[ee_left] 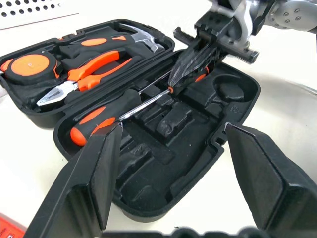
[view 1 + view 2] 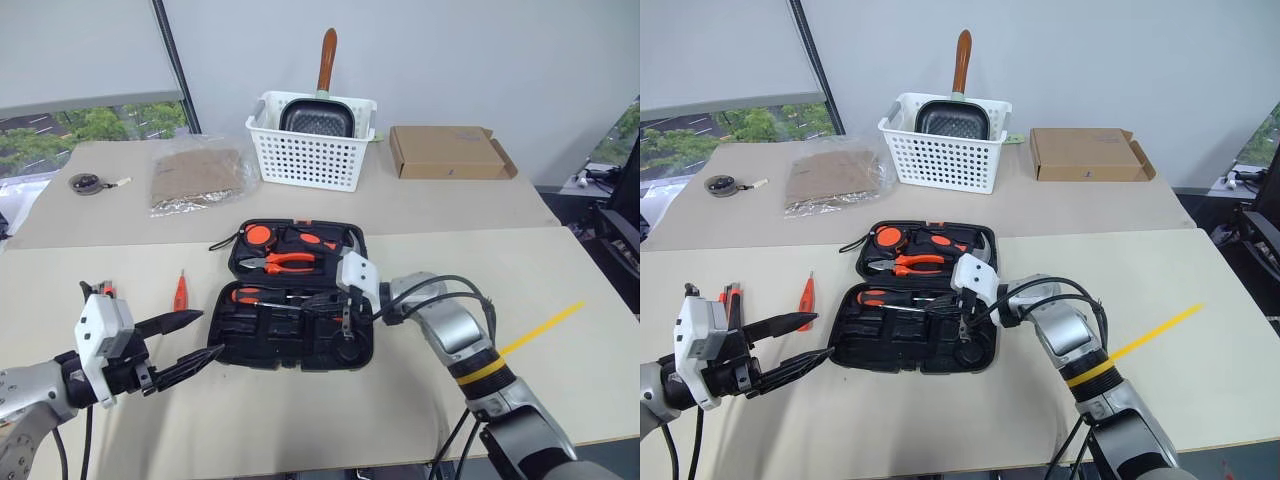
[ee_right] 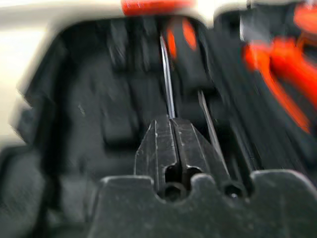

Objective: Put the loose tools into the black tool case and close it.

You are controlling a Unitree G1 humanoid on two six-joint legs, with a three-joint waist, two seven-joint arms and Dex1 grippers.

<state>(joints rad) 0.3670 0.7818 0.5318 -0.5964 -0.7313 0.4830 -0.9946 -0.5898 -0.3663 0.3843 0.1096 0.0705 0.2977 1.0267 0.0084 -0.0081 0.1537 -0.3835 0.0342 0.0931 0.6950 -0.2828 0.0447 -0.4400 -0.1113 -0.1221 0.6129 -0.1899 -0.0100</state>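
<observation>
My gripper will lower the orange tester pen (image 2: pixel 181 293) in. An empty moulded hollow (image 2: pixel 256 318) runs beside the screwdrivers, so the pen will settle flat next to them.
The black tool case (image 2: pixel 280 345) lies open at the table's middle. Pliers (image 2: pixel 290 262), a tape measure and a hammer sit in its lid. Two screwdrivers (image 1: pixel 91 126) with orange-and-black handles lie in the near half. My right gripper (image 2: pixel 345 320) hangs over that half, shut, its tips (image 3: pixel 172 121) right at one screwdriver's steel shaft; whether they pinch it I cannot tell. My left gripper (image 2: pixel 210 335) is open and empty just left of the case. The orange tester pen (image 2: pixel 181 291) lies on the table beyond it. The utility knife (image 2: pixel 100 292) is partly hidden behind my left wrist. A small dark round thing with a white tab (image 2: pixel 88 183) is far left.
A white slotted basket (image 2: pixel 310 150) holding a pan stands behind the case, with a brown cardboard box (image 2: pixel 450 152) to its right and a plastic bag (image 2: pixel 195 175) to its left. A yellow strip (image 2: pixel 545 328) marks the table at right.
</observation>
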